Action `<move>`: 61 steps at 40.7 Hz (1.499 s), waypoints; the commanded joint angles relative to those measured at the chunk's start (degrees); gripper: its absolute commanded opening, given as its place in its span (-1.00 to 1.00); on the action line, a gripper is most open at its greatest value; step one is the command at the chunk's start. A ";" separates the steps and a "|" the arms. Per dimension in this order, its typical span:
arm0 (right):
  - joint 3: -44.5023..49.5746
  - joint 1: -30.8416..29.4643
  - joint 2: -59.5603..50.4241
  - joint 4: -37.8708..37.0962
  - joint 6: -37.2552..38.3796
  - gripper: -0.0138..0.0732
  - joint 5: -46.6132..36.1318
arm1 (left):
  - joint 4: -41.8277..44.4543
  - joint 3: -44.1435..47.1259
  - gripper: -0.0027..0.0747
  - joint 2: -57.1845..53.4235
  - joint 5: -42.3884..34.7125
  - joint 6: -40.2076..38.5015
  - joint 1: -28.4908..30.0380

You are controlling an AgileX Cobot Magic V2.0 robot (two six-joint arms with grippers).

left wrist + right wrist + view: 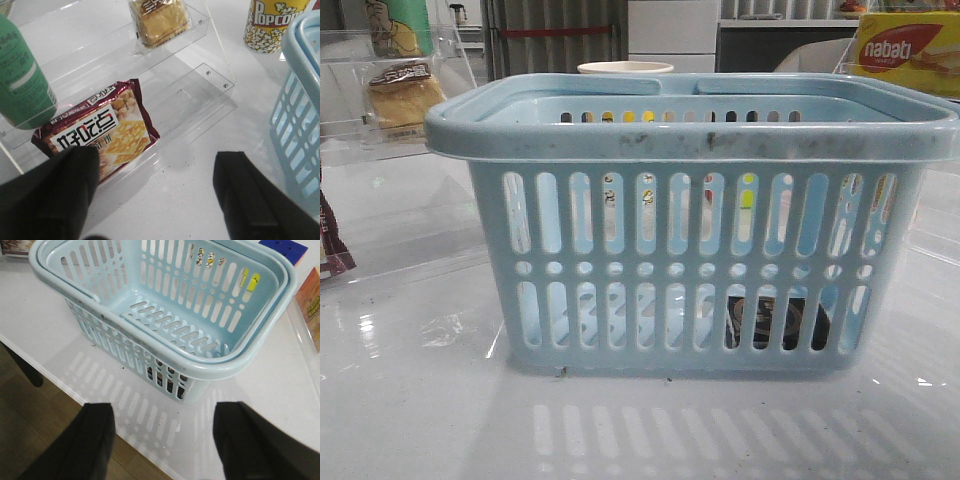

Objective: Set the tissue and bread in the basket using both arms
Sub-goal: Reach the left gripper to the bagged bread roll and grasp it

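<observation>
The wrapped golden bread (406, 96) is a thick, squared block (162, 24), so it will stay propped up below the basket's rim when I let it down into the basket.
The light blue basket (690, 135) stands in the middle of the table. The dark tissue pack (775, 322) lies inside it at the front right corner, seen only through the lower slots. The wrapped golden bread (405, 95) lies on a clear shelf at the far left. In the left wrist view the bread (160, 20) is on the upper tier, well ahead of my open, empty left gripper (155, 195). My right gripper (162, 440) is open and empty over the table's front edge, short of the basket (150, 340). Neither gripper shows in the front view.
A maroon cracker packet (100, 135) lies on the clear shelf's lower tier, close to my left fingers. A green bottle (20, 80) stands beside it. A popcorn cup (270, 25) stands behind the basket (300, 115). A yellow nabati box (905, 50) is at the back right.
</observation>
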 commanded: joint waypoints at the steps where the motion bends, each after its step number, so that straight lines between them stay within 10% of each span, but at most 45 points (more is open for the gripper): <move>1: -1.54 0.08 0.05 -0.19 -0.69 0.54 -3.89 | -0.81 -5.17 0.51 2.79 -2.80 -0.50 -0.39; 36: -1.54 0.08 0.05 -0.19 -0.69 0.54 -3.89 | -1.43 -44.80 0.49 49.22 -4.34 -3.63 -0.26; 61: -1.54 0.08 0.05 -0.19 -0.69 0.54 -3.89 | -1.43 -54.27 0.49 63.67 -7.64 -3.63 -0.03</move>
